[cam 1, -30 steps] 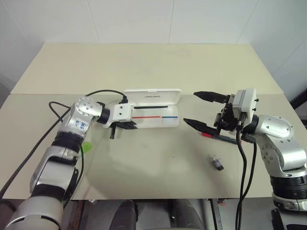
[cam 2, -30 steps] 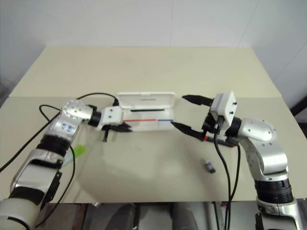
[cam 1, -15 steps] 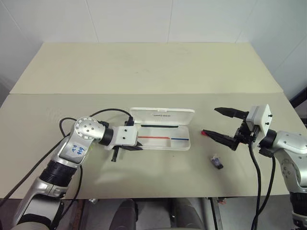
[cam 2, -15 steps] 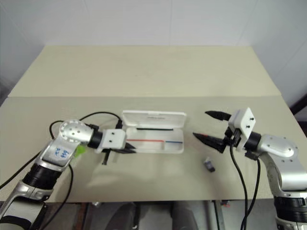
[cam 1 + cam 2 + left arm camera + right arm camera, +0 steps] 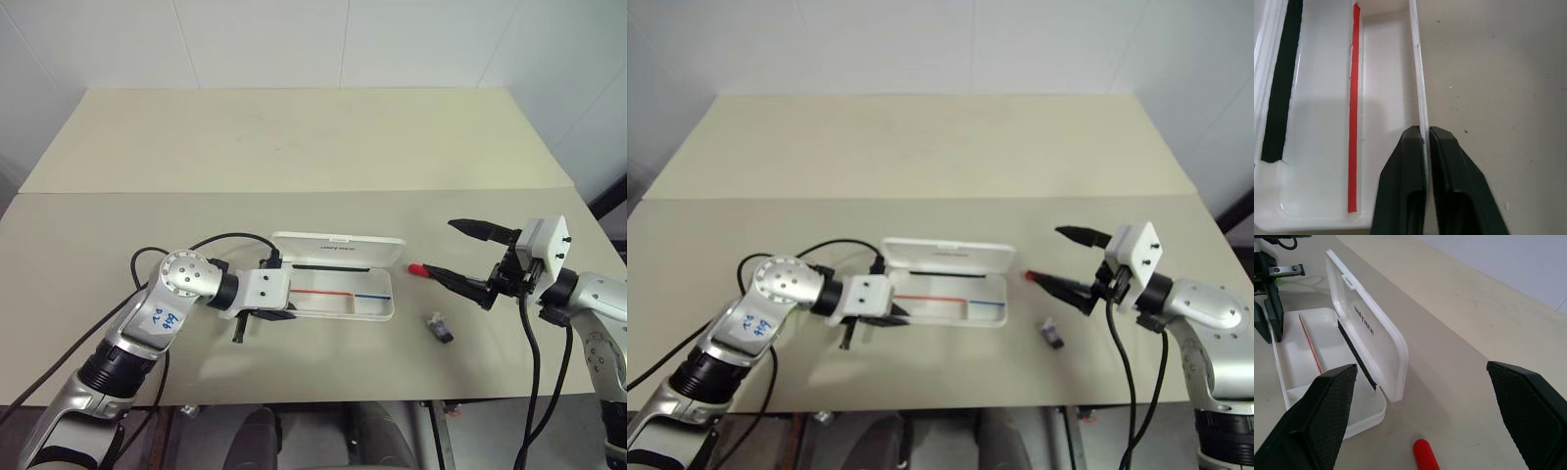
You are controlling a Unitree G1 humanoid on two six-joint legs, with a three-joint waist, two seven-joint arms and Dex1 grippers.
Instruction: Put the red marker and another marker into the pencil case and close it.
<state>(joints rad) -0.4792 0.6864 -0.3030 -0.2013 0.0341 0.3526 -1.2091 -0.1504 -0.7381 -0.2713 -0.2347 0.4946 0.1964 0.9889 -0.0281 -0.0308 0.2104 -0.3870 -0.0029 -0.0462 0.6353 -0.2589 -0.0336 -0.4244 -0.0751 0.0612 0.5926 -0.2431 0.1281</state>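
The red marker (image 5: 418, 270) will fit in lengthwise when I lower it, because there is a long empty lane (image 5: 331, 279) between the red stripe and the lid.
The white pencil case (image 5: 345, 305) lies open on the table, its lid (image 5: 338, 251) raised at the far side and red and blue stripes showing inside. My left gripper (image 5: 1426, 134) is shut on the thin near wall of the pencil case, one finger inside and one outside. The red marker lies right of the case with its red cap (image 5: 415, 268) towards it. Its barrel runs under the lower finger of my right gripper (image 5: 462, 255), which stands wide open and holds nothing. The other marker is hidden.
A small dark object (image 5: 441, 328) lies on the table between the case and my right arm. A black cable (image 5: 211, 242) loops from my left arm beside the case. The table's near edge (image 5: 323, 403) is close.
My left arm has drawn back, dragging the open case nearer and to the right. My right arm has swung out to the right, uncovering the marker's red cap.
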